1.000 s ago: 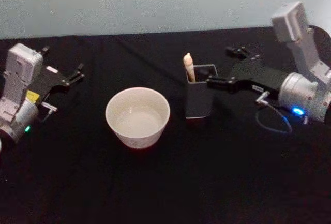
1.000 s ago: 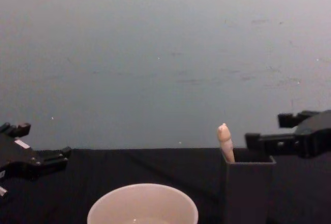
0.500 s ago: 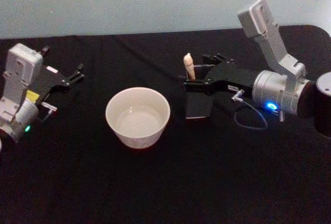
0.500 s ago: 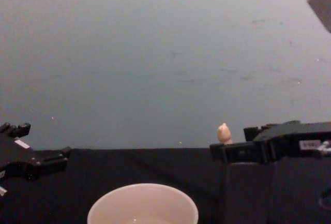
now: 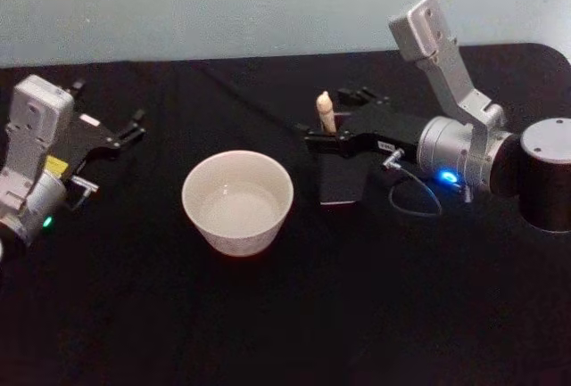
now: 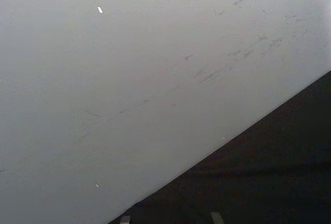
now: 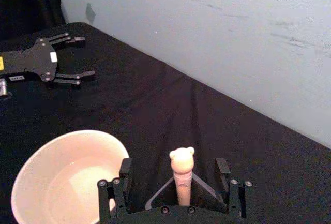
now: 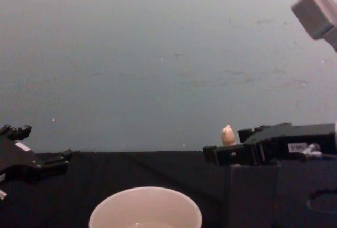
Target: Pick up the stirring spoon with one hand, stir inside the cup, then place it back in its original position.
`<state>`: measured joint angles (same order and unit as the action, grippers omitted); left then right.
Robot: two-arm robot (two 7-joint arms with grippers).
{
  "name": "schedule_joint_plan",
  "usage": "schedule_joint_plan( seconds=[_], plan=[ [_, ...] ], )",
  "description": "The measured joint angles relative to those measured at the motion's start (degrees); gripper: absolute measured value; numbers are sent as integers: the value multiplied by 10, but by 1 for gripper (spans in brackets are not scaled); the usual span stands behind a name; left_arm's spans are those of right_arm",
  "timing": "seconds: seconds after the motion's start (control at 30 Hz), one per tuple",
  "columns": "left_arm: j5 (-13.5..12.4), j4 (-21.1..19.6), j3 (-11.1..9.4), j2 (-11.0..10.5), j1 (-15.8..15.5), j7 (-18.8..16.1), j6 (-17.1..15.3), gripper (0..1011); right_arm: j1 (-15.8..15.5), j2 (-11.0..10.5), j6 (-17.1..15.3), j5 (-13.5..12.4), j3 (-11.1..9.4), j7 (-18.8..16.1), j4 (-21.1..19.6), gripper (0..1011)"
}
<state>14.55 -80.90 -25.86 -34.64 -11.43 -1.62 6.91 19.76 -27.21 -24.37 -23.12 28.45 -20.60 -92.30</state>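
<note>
The stirring spoon will slide out freely and leave the holder standing when the robot lifts, because open space (image 7: 203, 195) shows between the beige handle (image 7: 183, 175) and the holder's rim.
The stirring spoon (image 5: 326, 111) stands upright in the dark square holder (image 5: 343, 181), its beige knobby handle (image 7: 181, 168) sticking out above the rim. My right gripper (image 5: 326, 120) is open above the holder's mouth, one finger on each side of the handle (image 8: 228, 134), neither touching it. The spoon's stem and bowl are hidden inside the holder (image 8: 253, 194). The cream cup (image 5: 237, 200) sits left of the holder; in the right wrist view the cup (image 7: 62, 182) looks to hold nothing. My left gripper (image 5: 111, 123) rests open at the far left of the table.
A black cloth (image 5: 285, 315) covers the table, and a pale wall (image 8: 168, 54) rises behind it. The right arm's grey link (image 5: 437, 43) stands above the back right, with a loose cable (image 5: 410, 199) beside the holder.
My right gripper has moved left over the holder, from beside it to straddling the spoon handle. The left arm, the cup and the spoon have not moved.
</note>
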Motion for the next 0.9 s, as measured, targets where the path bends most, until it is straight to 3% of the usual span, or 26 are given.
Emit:
schedule_joint_plan(
  seconds=[0.7, 0.9],
  plan=[
    [0, 0, 0, 0, 0, 0, 0, 1001, 0, 9, -1, 13, -5, -1, 7, 1000],
    [0, 0, 0, 0, 0, 0, 0, 1001, 0, 9, -1, 12, -5, -1, 7, 888]
  ],
)
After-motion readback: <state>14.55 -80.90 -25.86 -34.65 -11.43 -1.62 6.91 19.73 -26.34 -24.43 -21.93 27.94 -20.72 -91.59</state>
